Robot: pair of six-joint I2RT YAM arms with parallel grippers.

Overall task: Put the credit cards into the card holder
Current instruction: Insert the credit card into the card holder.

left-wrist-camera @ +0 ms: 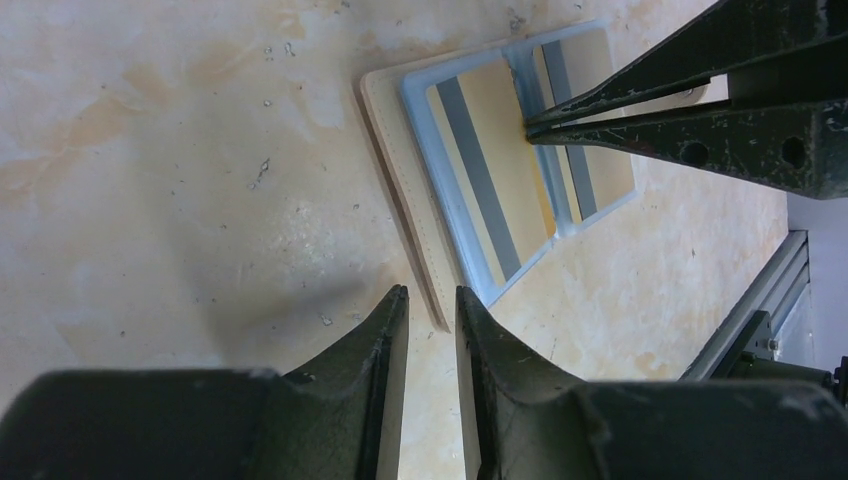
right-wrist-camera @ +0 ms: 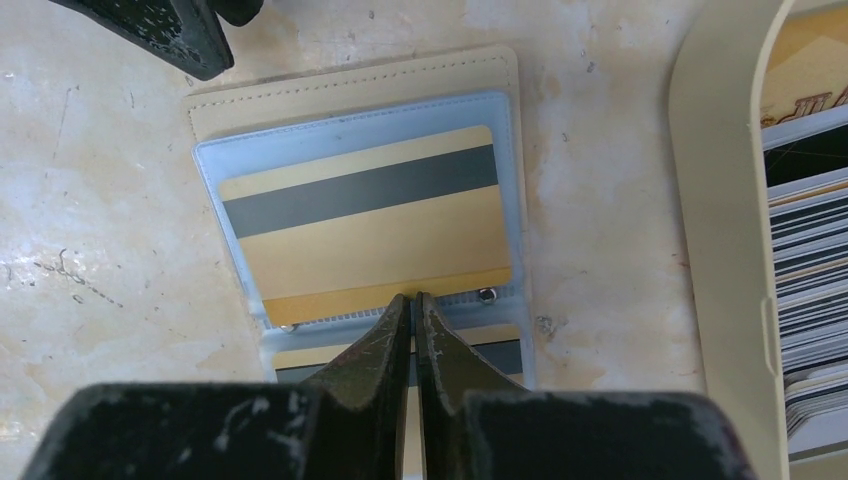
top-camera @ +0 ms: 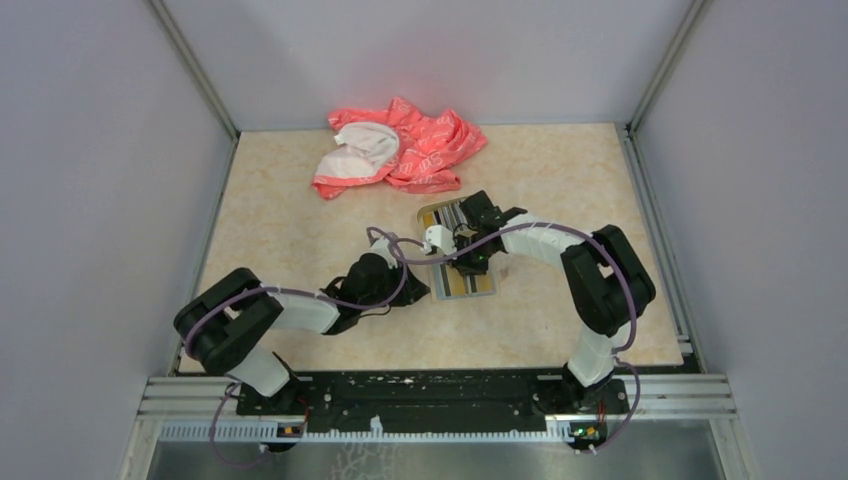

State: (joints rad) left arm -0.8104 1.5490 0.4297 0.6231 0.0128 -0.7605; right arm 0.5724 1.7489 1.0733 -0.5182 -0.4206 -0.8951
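I need to open my left gripper, since it is nearly shut beside the nearest sleeve's corner (left-wrist-camera: 488,300), then move in around the sleeve's free edge (left-wrist-camera: 467,264) and lift it.
The card holder (right-wrist-camera: 350,85) lies open on the table, beige with light-blue clear sleeves; it also shows in the top view (top-camera: 478,283) and the left wrist view (left-wrist-camera: 400,170). A gold card with a dark grey stripe (right-wrist-camera: 370,220) sits in its far sleeve, and a second one (right-wrist-camera: 500,355) in the near sleeve. My right gripper (right-wrist-camera: 412,297) is shut, its tips at the near edge of the far card by the holder's spine. My left gripper (left-wrist-camera: 432,292) is narrowly open and empty, just off the holder's corner. More credit cards (right-wrist-camera: 810,260) stand edge-on in the tan tray (right-wrist-camera: 720,250).
The tan tray (top-camera: 432,213) stands just beyond the card holder, under the right arm. A pink and white cloth (top-camera: 400,150) lies bunched at the back of the table. Grey walls close in both sides, and a metal rail runs along the near edge.
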